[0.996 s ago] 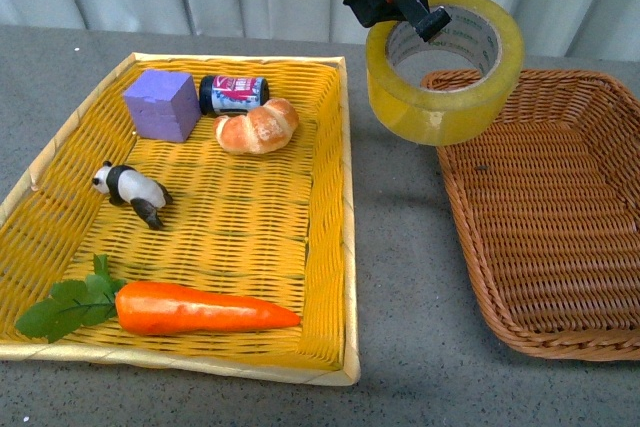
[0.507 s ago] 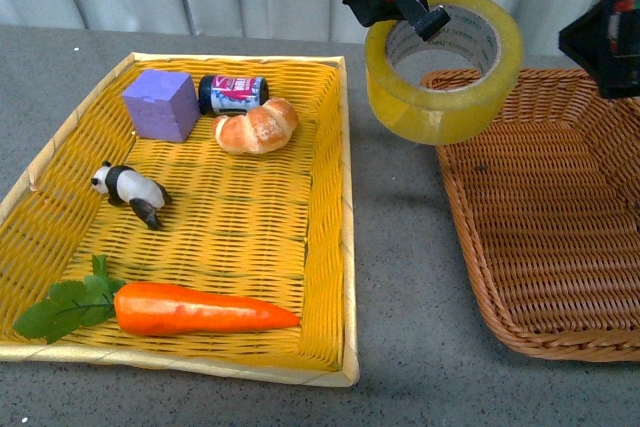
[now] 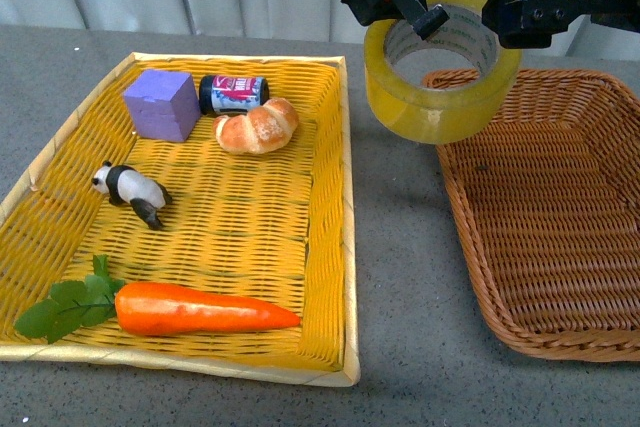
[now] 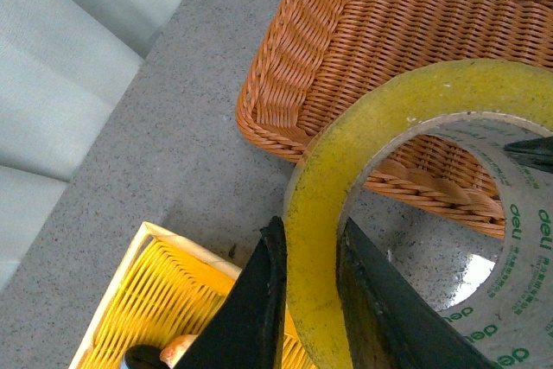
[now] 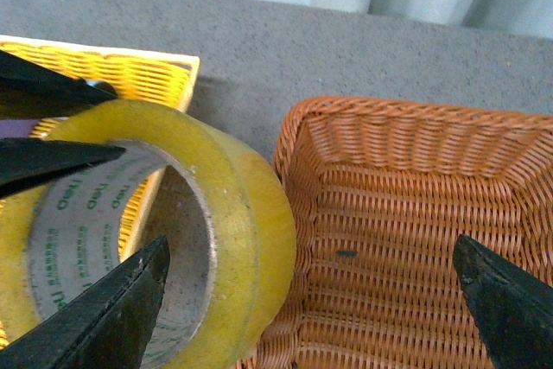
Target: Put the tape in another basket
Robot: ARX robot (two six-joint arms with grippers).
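The tape's open core points up, so I expect the tape to come to rest flat rather than roll when I lower it into the brown wicker basket.
The tape, a wide yellowish roll with a white printed core, hangs in the air over the gap between the yellow tray and the brown wicker basket. My left gripper is shut on its wall, one finger inside the core and one outside. In the left wrist view the tape sits pinched in that gripper, with the basket beyond. My right gripper hovers open just right of the roll. In the right wrist view its jaws stand wide apart, straddling the tape and the basket.
The shallow yellow tray on the left holds a purple cube, a small can, a croissant, a panda figure and a carrot. A pale curtain runs behind the grey table.
My right gripper has come in from the right edge and moved left, close to the tape. The tape and left gripper have barely shifted.
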